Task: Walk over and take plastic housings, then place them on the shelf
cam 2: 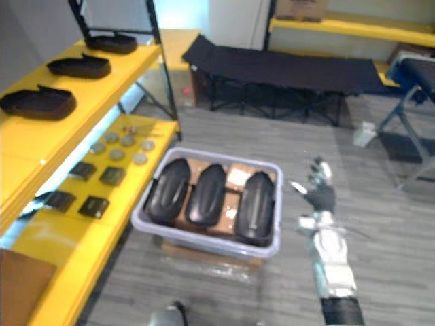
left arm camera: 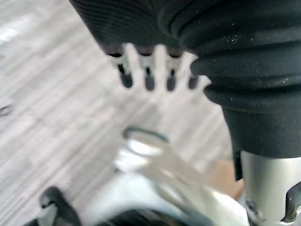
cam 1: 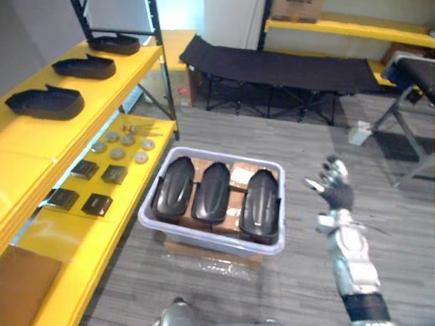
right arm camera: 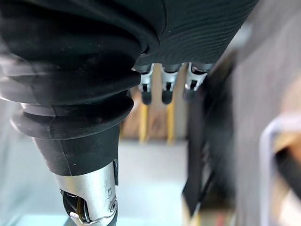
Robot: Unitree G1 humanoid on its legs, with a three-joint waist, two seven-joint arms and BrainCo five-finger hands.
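Observation:
Brown cardboard (cam 1: 235, 201) can be seen between the black housings. More cardboard should be under the housing (cam 1: 261, 206) by the white label when I lift it.
Three black plastic housings (cam 1: 173, 187) (cam 1: 212, 192) (cam 1: 262, 204) lie side by side in a pale grey bin (cam 1: 204, 239) on the floor. Three more black housings (cam 1: 46, 102) (cam 1: 85, 66) (cam 1: 114, 44) rest in a row on the top board of the yellow shelf (cam 1: 41, 139) at the left. My right hand (cam 1: 334, 189) is raised to the right of the bin, apart from it, fingers spread and holding nothing. Its fingers (right arm camera: 164, 87) look straight in the right wrist view. My left hand (left arm camera: 148, 70) hangs over the grey floor with straight fingers, also holding nothing.
The lower yellow shelf board (cam 1: 129, 183) carries several small dark squares and round discs. The bin stands on flat cardboard (cam 1: 211, 257). A black folding cot (cam 1: 285, 68) stretches across the back, a chair (cam 1: 408, 88) stands at the right, and a small white object (cam 1: 359, 132) lies on the floor.

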